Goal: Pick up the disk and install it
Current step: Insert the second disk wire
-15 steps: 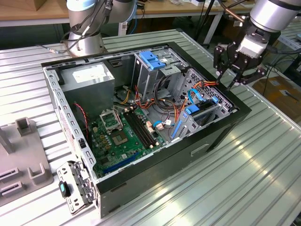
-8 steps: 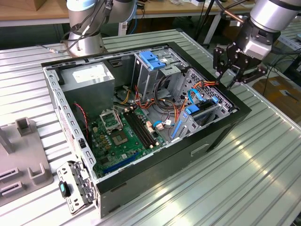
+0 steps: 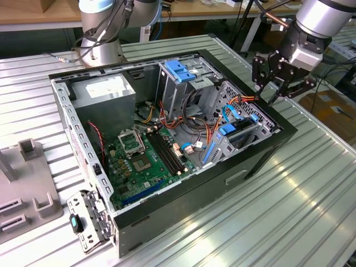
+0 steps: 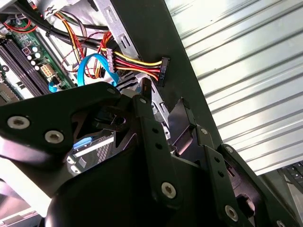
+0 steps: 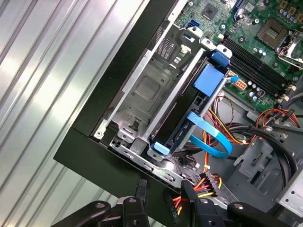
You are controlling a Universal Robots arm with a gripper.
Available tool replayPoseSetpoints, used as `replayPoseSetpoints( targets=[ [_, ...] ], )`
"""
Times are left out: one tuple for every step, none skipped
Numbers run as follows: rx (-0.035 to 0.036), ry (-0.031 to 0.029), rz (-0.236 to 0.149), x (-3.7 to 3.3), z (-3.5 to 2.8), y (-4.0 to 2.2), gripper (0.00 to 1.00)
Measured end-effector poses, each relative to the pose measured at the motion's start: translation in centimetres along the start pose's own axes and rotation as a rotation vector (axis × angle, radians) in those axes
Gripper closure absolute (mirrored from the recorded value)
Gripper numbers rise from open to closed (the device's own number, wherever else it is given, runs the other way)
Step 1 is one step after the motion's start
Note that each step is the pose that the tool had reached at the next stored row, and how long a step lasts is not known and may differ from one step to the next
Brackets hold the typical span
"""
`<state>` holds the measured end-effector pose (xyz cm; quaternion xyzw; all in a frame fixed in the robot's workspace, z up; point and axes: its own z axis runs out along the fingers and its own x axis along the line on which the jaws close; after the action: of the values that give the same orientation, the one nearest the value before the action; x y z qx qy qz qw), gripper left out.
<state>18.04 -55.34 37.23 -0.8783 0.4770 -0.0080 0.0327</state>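
The power cable's wires (image 3: 247, 98) bend loosely through a black connector (image 5: 211, 182). The cable will straighten and bring that connector with it when I pull.
The disk (image 3: 240, 132), a dark drive in a bright blue carrier, sits on edge inside the metal drive cage (image 3: 261, 119) at the side of the open computer case toward the exterior view's right. In the first wrist view the disk (image 5: 182, 118) lies in one slot of the cage, with a blue tab at each end and an empty slot beside it. My gripper (image 3: 268, 99) hovers just above the case's rim near that cage, apart from the disk. Its fingertips (image 5: 140, 187) stand apart with nothing between them, so it is open. A black power connector (image 4: 163, 71) on red and yellow wires hangs just past the fingers.
The case (image 3: 167, 206) lies open on a ribbed metal table (image 3: 289, 211). Inside are the motherboard (image 3: 142, 161), a grey power supply box (image 3: 105, 92), a ridged blue latch piece (image 3: 181, 69) and loose cables, one a light blue ribbon (image 5: 213, 137). A grey fixture (image 3: 28, 189) stands at the exterior view's left.
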Motion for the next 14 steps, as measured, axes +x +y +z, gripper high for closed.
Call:
replayPoseSetpoints(
  targets=[
    [0.0000,0.0000,0.000,0.00,0.00,0.00,0.58],
    [0.0000,0.0000,0.000,0.00,0.00,0.00,0.58],
    [0.0000,0.0000,0.000,0.00,0.00,0.00,0.58],
    [0.0000,0.0000,0.000,0.00,0.00,0.00,0.58],
    [0.0000,0.0000,0.000,0.00,0.00,0.00,0.58],
    [0.0000,0.0000,0.000,0.00,0.00,0.00,0.58],
    [0.0000,0.0000,0.000,0.00,0.00,0.00,0.58],
    [0.0000,0.0000,0.000,0.00,0.00,0.00,0.58],
    [0.0000,-0.0001,0.000,0.00,0.00,0.00,0.58],
    [-0.0001,-0.0003,-0.003,0.00,0.00,0.00,0.58],
    [-0.0001,-0.0007,-0.009,0.00,0.00,0.00,0.58],
    [-0.0002,-0.0009,-0.014,0.00,0.00,0.00,0.58],
    [-0.0004,-0.0013,-0.020,0.00,0.00,0.00,0.58],
    [-0.0006,-0.0020,-0.031,0.00,0.00,-0.01,0.58]
  ],
)
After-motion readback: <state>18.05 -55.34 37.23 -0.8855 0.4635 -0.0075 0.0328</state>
